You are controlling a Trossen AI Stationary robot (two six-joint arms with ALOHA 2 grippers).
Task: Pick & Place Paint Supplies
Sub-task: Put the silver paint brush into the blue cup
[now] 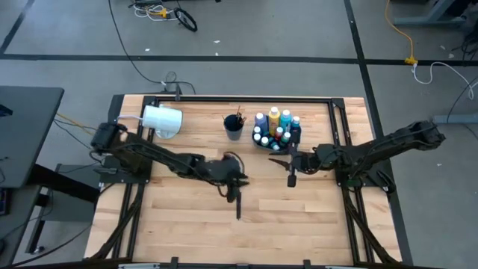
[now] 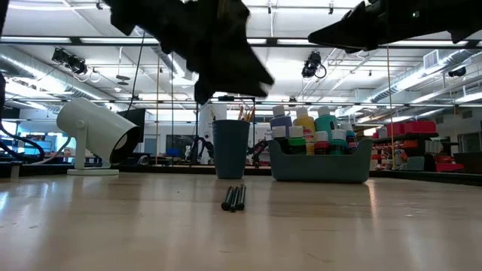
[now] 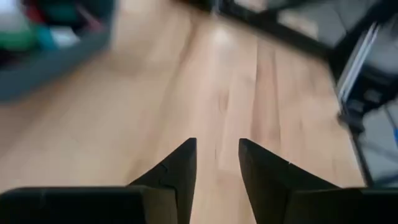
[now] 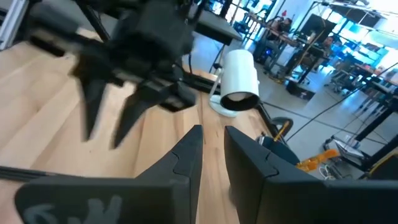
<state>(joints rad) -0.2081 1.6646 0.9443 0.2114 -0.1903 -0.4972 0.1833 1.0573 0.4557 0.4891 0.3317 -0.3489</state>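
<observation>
Next, I spread the heap (image 1: 238, 208) apart with my left gripper before it takes a single paintbrush, since the paintbrushes lie bunched together (image 2: 234, 198) below it.
Thin dark paintbrushes (image 1: 239, 207) lie together flat on the wooden table near its middle, seen end-on in the low view (image 2: 233, 198). My left gripper (image 1: 237, 188) hangs open just above and beyond them, its fingers (image 3: 180, 168) apart over bare wood with nothing between them. White-capped paint bottles (image 1: 276, 127) stand in a dark bin (image 2: 320, 162) at the back right. My right gripper (image 1: 278, 160) is in front of that bin, raised, pointing toward the table's left; its fingers (image 4: 189, 155) stand a narrow gap apart and hold nothing.
A dark cup (image 1: 233, 125) holding brushes stands left of the bin. A large white cylinder (image 1: 160, 119) sits at the back left. Black frame rails (image 1: 340, 127) run along the table's sides and back. Bare wood lies toward the near edge.
</observation>
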